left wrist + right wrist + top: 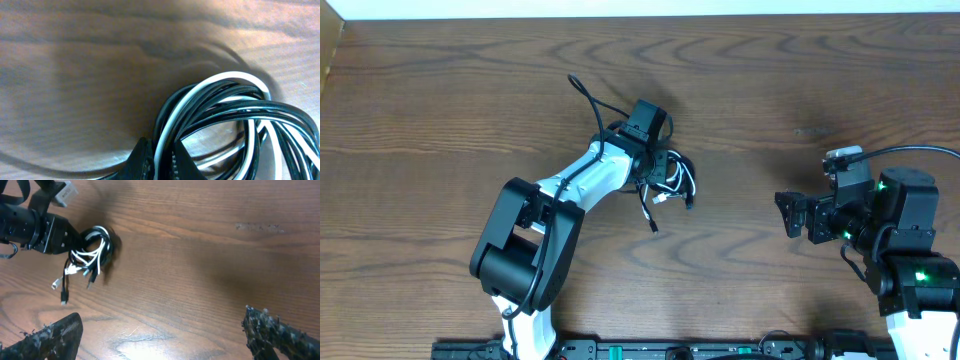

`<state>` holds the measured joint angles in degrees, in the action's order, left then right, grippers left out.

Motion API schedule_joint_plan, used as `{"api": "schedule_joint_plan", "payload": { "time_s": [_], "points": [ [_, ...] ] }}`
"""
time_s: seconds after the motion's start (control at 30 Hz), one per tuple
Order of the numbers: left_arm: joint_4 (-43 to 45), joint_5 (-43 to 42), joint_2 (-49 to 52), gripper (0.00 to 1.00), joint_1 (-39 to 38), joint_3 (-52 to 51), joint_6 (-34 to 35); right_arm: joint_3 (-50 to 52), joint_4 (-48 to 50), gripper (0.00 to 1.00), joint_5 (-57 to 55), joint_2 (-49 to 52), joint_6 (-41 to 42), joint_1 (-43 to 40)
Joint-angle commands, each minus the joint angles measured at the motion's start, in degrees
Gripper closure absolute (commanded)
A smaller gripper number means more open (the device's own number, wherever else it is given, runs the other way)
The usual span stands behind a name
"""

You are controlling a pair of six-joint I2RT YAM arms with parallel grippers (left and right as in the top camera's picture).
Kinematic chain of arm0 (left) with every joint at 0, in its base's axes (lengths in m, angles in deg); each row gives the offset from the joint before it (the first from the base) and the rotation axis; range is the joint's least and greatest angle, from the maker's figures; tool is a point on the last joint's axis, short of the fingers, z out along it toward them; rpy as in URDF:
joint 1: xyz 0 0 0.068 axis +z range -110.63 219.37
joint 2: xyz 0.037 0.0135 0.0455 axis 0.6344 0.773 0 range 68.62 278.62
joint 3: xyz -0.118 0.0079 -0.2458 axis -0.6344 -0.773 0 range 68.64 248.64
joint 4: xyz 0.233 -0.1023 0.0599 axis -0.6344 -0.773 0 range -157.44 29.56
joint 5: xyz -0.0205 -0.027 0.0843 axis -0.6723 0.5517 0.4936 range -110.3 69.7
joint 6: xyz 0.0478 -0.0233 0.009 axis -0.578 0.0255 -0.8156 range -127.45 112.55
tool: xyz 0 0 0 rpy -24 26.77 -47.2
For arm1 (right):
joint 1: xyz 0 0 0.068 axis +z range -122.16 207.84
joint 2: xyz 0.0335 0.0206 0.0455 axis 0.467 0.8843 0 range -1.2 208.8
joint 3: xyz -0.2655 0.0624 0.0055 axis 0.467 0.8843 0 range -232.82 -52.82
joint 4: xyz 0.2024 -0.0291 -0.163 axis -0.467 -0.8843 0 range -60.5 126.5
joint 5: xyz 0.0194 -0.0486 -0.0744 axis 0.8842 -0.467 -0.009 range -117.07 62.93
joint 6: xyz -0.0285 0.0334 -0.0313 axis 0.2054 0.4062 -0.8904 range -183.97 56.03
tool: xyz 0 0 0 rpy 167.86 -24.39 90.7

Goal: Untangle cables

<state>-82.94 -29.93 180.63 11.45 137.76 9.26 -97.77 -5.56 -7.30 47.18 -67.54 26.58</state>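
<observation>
My left gripper is pinching black and white cords (171,120) together. It should hold the bundle still while my right gripper pulls the free loops (686,174) loose.
The cables (670,182) are a small tangled bundle of black and white cords near the table's middle. My left gripper (658,172) is at the bundle. In the left wrist view its fingers (161,161) are shut on the white cord and a black cord of the cables (235,110), whose loops fan out to the right. The bundle hangs from the left gripper in the right wrist view (90,255), plug ends dangling. My right gripper (790,214) is open and empty at the right, well away from the bundle; its fingers (165,335) frame bare wood.
The wooden table (770,80) spreads around both arms. A thick black arm wire (582,92) curls behind the left wrist. A pale wall edge runs along the table's far side.
</observation>
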Motion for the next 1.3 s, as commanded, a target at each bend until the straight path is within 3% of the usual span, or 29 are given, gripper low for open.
{"api": "schedule_joint_plan", "payload": {
  "time_s": [0.0, 0.1, 0.17, 0.37, 0.67, 0.8, 0.9, 1.27],
  "points": [
    [-1.1, -9.6, -0.3, 0.93, -0.2, 0.4, 0.2, -1.2, 0.0, 0.01, 1.3, 0.2, 0.6, -0.2],
    [-1.0, -19.3, -1.6, 0.93, -0.3, 0.4, 0.1, -1.2, 0.0, 0.01, 8.1, 2.0, 1.0, -0.2],
    [-1.7, -22.5, -1.5, 0.92, -0.4, 0.4, -0.4, -1.2, 0.4, 0.09, 13.0, 3.8, 1.0, -0.1],
    [-3.6, -20.8, -1.5, 0.93, -0.8, -0.7, -2.9, -1.2, 0.7, 0.23, 16.3, 10.9, 1.0, -0.1],
    [-2.7, -23.2, -1.9, 0.92, -3.5, -0.6, -18.3, -1.2, 1.2, 0.37, 20.1, 24.6, 0.9, 2.1],
    [-2.7, -23.2, -3.3, 0.92, -4.7, -0.6, -18.6, -1.2, 3.5, 0.44, 19.9, 28.8, 0.9, 5.8],
    [-3.4, -23.2, -5.2, 0.93, -5.9, -0.6, -18.6, -1.2, 5.9, 0.58, 19.2, 31.4, 1.0, 7.8],
    [-5.6, -23.1, -9.3, 0.92, -8.8, -0.6, -17.9, -1.2, 7.6, 0.84, 19.2, 34.0, 1.0, 9.2]
  ]
}}
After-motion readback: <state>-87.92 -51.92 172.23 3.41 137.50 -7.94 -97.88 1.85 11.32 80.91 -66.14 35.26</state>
